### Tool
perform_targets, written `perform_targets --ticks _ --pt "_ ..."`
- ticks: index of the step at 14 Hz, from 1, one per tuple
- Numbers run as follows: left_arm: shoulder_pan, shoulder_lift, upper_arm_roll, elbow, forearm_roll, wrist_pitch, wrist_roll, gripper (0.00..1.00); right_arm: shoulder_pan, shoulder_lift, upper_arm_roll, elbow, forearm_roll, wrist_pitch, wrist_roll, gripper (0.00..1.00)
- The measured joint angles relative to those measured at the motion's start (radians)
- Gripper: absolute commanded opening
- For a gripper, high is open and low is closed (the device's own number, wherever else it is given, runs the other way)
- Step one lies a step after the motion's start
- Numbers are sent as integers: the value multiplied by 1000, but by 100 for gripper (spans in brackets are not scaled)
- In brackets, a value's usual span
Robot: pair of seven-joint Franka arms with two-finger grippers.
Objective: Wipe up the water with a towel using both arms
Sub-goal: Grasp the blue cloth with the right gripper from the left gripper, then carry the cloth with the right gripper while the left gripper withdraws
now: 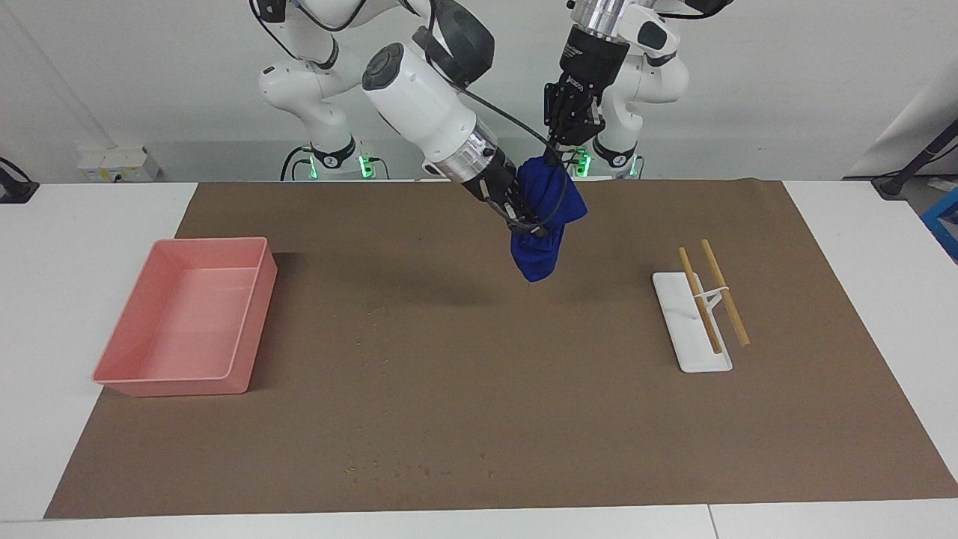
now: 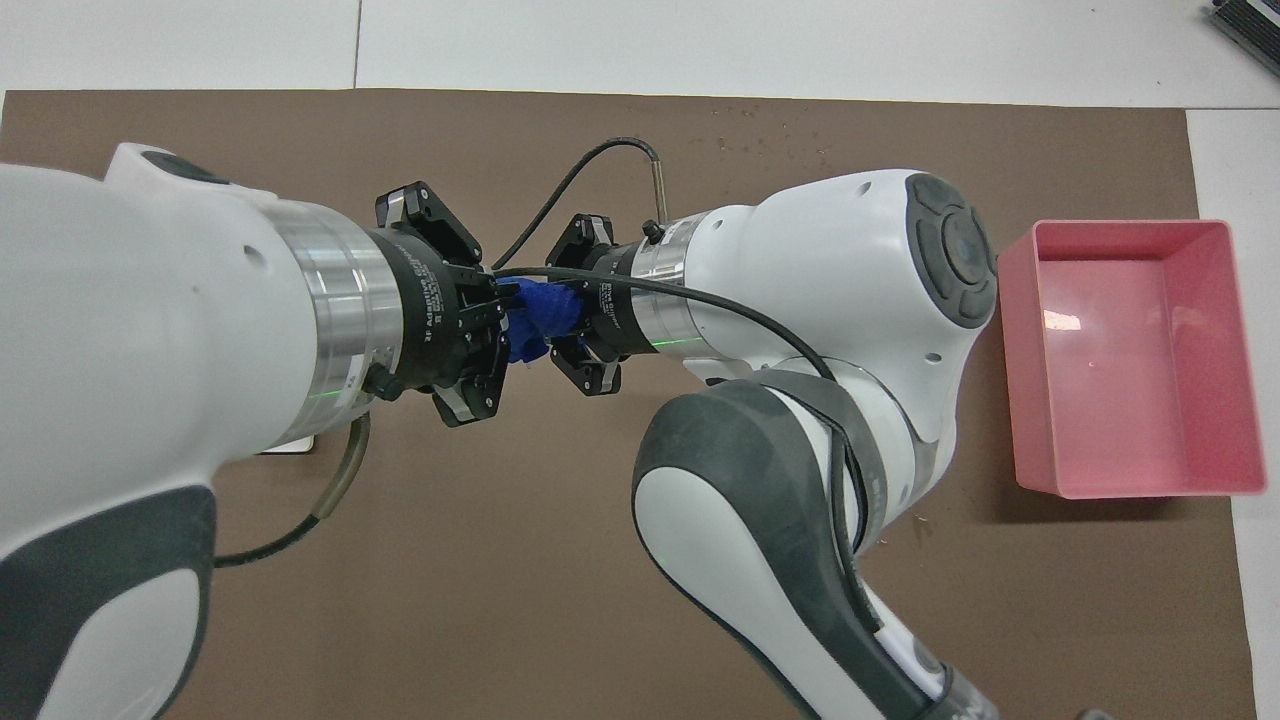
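The robot's two grippers are holding the blue towel (image 1: 540, 257), and water (image 1: 422, 469) lies toward the pink bin. The left gripper should therefore let go and move away before the right gripper wipes.
The blue towel (image 1: 545, 213) hangs bunched in the air over the part of the brown mat (image 1: 479, 389) near the robots. My left gripper (image 1: 554, 159) comes down from above and is shut on the towel's top. My right gripper (image 1: 531, 223) reaches in from the side and is shut on the towel's lower part. From overhead the two grippers face each other, left gripper (image 2: 500, 318) and right gripper (image 2: 562, 325), with only a bit of towel (image 2: 538, 312) showing between them. The water (image 1: 408, 470) is a faint sprinkle of droplets near the mat's edge farthest from the robots, water (image 2: 770, 135).
A pink bin (image 1: 251, 318) stands on the mat toward the right arm's end, pink bin (image 2: 1230, 350). A white holder (image 1: 677, 307) bearing two wooden sticks (image 1: 724, 292) lies toward the left arm's end.
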Motion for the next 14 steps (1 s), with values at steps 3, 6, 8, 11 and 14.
perform_targets --ticks 3,6,8,11,14 --pt "3 0 14 0 1 -2 20 100 -1 -10 -7 1 -49 0 -1 0" --pt "22 0 22 -3 3 -22 97 100 -18 -30 -16 2 -152 0 -1 0" --pt "40 -2 23 -15 5 -44 174 100 -52 -36 -17 2 -200 0 -46 0" --pt "103 -23 24 -57 9 -145 385 100 -141 -29 -20 -1 -214 0 -238 0" --pt "208 -50 27 -81 9 -233 675 100 -258 14 -22 -6 -216 8 -519 0"
